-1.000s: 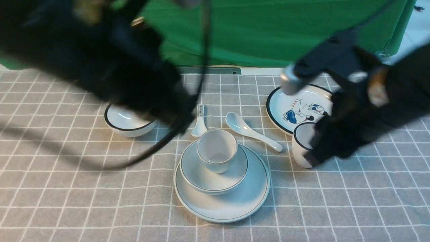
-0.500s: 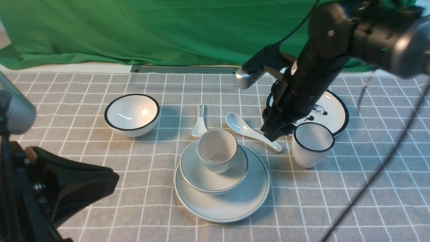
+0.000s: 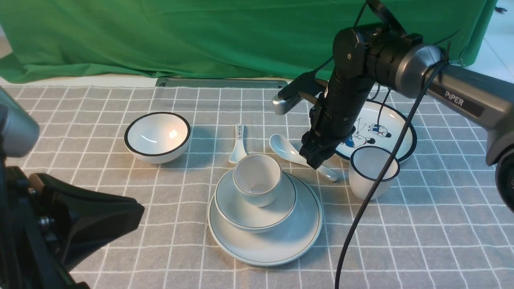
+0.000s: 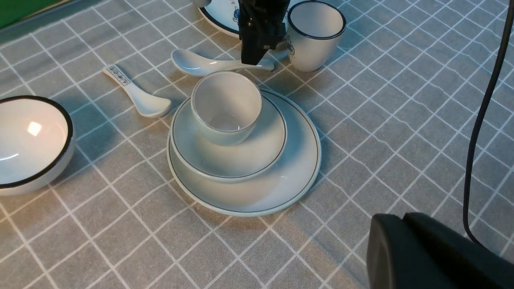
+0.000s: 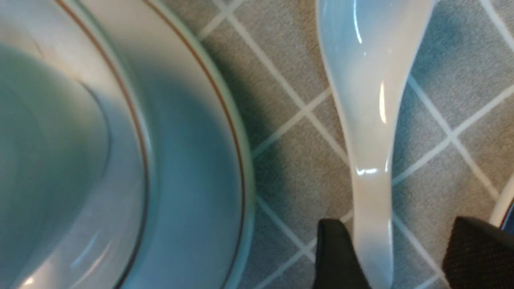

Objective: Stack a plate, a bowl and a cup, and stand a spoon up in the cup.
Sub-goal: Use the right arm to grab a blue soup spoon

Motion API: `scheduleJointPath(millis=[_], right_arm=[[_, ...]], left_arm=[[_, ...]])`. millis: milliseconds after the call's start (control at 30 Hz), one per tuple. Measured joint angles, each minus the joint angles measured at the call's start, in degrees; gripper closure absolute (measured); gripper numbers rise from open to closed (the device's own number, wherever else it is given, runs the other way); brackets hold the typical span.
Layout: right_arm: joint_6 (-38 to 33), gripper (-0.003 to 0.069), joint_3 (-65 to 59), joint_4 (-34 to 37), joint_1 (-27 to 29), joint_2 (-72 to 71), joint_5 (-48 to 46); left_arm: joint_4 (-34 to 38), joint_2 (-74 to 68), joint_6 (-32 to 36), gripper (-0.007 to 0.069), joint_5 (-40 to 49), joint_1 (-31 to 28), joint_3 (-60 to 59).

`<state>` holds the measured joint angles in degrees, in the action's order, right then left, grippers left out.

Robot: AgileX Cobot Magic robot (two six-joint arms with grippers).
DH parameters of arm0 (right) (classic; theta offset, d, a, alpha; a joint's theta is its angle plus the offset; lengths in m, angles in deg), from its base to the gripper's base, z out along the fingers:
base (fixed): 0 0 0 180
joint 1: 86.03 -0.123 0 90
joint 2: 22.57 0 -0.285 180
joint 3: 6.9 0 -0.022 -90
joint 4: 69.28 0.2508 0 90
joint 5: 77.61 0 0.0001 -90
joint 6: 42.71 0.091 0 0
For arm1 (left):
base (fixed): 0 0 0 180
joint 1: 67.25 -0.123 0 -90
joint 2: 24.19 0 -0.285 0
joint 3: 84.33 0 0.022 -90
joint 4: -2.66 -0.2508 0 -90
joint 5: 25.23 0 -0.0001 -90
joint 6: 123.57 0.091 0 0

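Note:
I expect the plain white spoon (image 3: 289,151) to lean on the cup's rim when I lower it in, because the cup's opening (image 3: 258,174) is much wider than the spoon's handle.
The cup (image 3: 257,178) stands in the bowl (image 3: 249,214), which sits on the plate (image 3: 281,245), in the middle of the cloth. The plain white spoon (image 3: 283,149) lies on the cloth just behind the plate, with its handle pointing right. My right gripper (image 3: 315,158) is down over the spoon's handle. In the right wrist view it (image 5: 405,253) is open, with the handle (image 5: 371,224) between the fingers and close against one of them. My left gripper (image 3: 138,209) is held high at the near left, away from everything. In the left wrist view it (image 4: 401,218) is shut and empty.
A black-rimmed bowl (image 3: 157,136) stands at the back left. A small spoon with a blue-patterned handle (image 3: 239,146) lies behind the stack. A cartoon plate (image 3: 391,124) and a black-rimmed cup (image 3: 373,170) are right of my right gripper. The right arm's cable (image 3: 361,216) hangs over the cloth.
My right gripper has moved left and down onto the white spoon's handle. My left arm swung away from the middle to the near left a second ago and has stayed there.

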<state>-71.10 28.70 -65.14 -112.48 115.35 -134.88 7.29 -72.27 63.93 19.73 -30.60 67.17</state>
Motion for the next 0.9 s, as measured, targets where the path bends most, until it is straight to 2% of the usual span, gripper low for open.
scheduleJointPath(millis=[467,600,667,700,900], right_arm=[[-1.2,0.0261,0.2,0.0,0.0,4.3,0.4],[-1.3,0.0331,0.4,-0.3,0.0,4.4,0.4],[-1.6,0.0413,0.5,-0.3,0.0,4.4,0.5],[-1.6,0.0493,0.5,-0.4,0.0,4.4,0.5],[-1.6,0.0481,1.8,-0.7,-0.7,2.0,-3.5]], left_arm=[[0.0,0.0,0.0,0.0615,-0.7,0.0,0.0],[0.0,0.0,0.0,0.0615,-0.7,0.0,0.0],[0.0,0.0,0.0,0.0615,-0.7,0.0,0.0],[0.0,0.0,0.0,0.0615,-0.8,0.0,0.0],[-0.3,0.0,1.9,0.0615,-0.8,0.0,0.0]])
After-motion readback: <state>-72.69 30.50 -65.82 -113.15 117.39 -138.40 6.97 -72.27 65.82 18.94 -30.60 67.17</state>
